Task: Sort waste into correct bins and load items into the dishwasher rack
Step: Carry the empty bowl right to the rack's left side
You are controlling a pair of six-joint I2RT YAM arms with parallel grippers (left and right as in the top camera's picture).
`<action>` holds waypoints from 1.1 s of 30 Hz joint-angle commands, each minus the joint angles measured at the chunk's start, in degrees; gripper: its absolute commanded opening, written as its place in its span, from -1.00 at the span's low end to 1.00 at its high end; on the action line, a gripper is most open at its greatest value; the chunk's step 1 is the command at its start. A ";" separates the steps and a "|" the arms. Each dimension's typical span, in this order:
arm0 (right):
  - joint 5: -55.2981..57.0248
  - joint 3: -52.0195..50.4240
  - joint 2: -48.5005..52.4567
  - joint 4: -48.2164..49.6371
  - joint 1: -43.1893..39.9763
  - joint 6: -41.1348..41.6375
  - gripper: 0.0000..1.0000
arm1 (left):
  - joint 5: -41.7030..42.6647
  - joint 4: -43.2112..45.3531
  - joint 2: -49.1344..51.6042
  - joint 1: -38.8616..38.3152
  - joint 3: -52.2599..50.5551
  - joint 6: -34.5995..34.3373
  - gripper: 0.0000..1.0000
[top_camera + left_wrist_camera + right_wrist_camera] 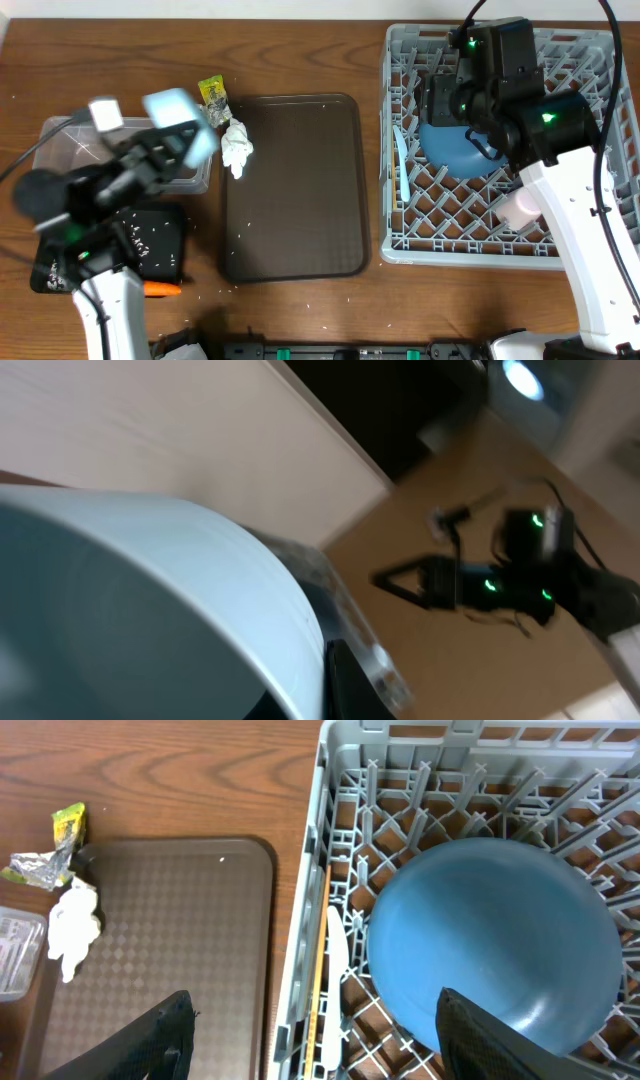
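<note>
The light-blue bowl has room (408, 146) next to the blue plate, so my left gripper should go on carrying the bowl until it sits on the rack's edge (388, 140).
My left gripper (178, 135) is shut on the small light-blue bowl (182, 118) and holds it, blurred, above the clear tub (60, 140). The bowl (150, 590) fills the lower left of the left wrist view, with one dark finger (350, 685) against its wall. Beside the tub lies the black tray (160, 240), flecked with rice. An orange carrot (160, 290) rests at its front edge. The wrapper (213, 92) lies behind the brown tray. In the grey rack (500, 245) sit the blue plate (495, 945), pale-blue spoon (333, 980) and pink cup (520, 205). My right gripper (312, 1015) hangs open over the rack's left edge.
A dark brown serving tray (295, 185) lies between the bins and the rack, with rice grains on it. Crumpled white paper (237, 148) sits at its back left corner. Loose rice is scattered on the table near the carrot.
</note>
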 commanded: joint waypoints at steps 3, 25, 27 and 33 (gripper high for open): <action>3.63 0.13 -0.63 -0.33 -4.17 5.16 0.42 | -9.66 2.49 4.96 -14.32 0.04 2.73 -0.87; 2.10 0.13 -1.16 -4.31 -17.77 6.93 0.45 | -14.64 43.78 48.68 -51.89 19.04 -4.00 -0.88; 2.10 0.13 -1.16 -4.72 -17.77 6.93 0.45 | -14.01 43.69 50.82 -52.89 21.03 -4.00 -0.88; 2.12 0.13 -1.16 -5.92 -17.77 6.71 0.45 | -15.23 41.20 55.34 -52.17 21.68 -3.98 -0.88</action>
